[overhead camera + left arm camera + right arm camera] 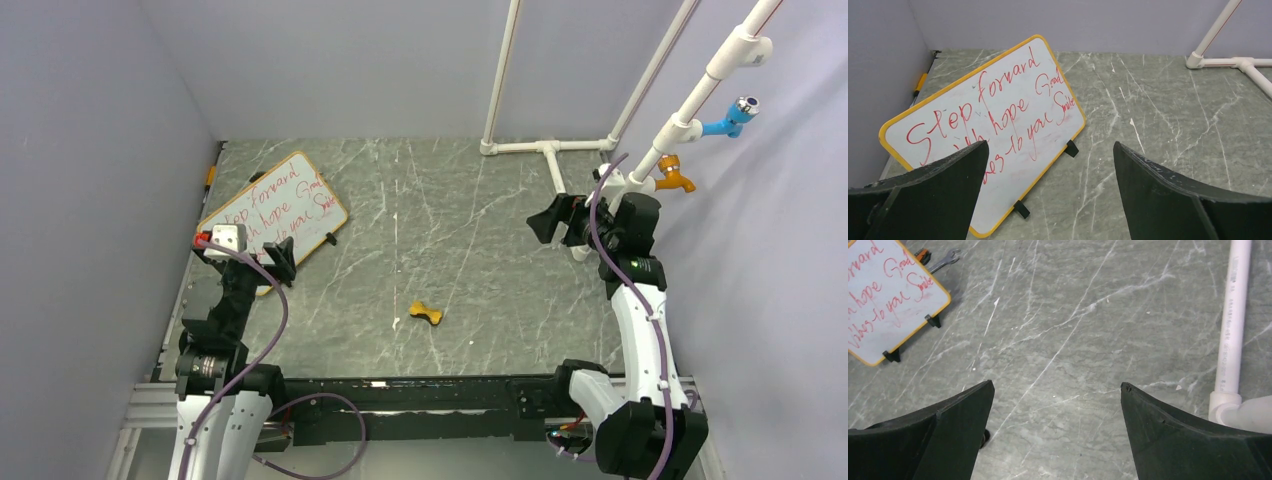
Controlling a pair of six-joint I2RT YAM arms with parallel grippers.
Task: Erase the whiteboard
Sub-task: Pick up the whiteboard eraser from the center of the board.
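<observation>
The orange bone-shaped piece is lying clear of the whiteboard and pipes. My open right gripper keeps going toward it until the fingers are on both sides of its waist.
The whiteboard is a small white board with a tan-orange frame and red handwriting. It stands tilted on two black feet at the back left of the table. It also shows in the left wrist view and at the top left of the right wrist view. My left gripper is open and empty, just in front of the board's near corner; its jaws stand wide apart in its wrist view. My right gripper is open and empty above the table's right side, far from the board.
A small orange bone-shaped piece lies near the table's front middle. A white PVC pipe frame stands at the back right and shows in the right wrist view. A wrench lies behind the board. Walls close in the left and back.
</observation>
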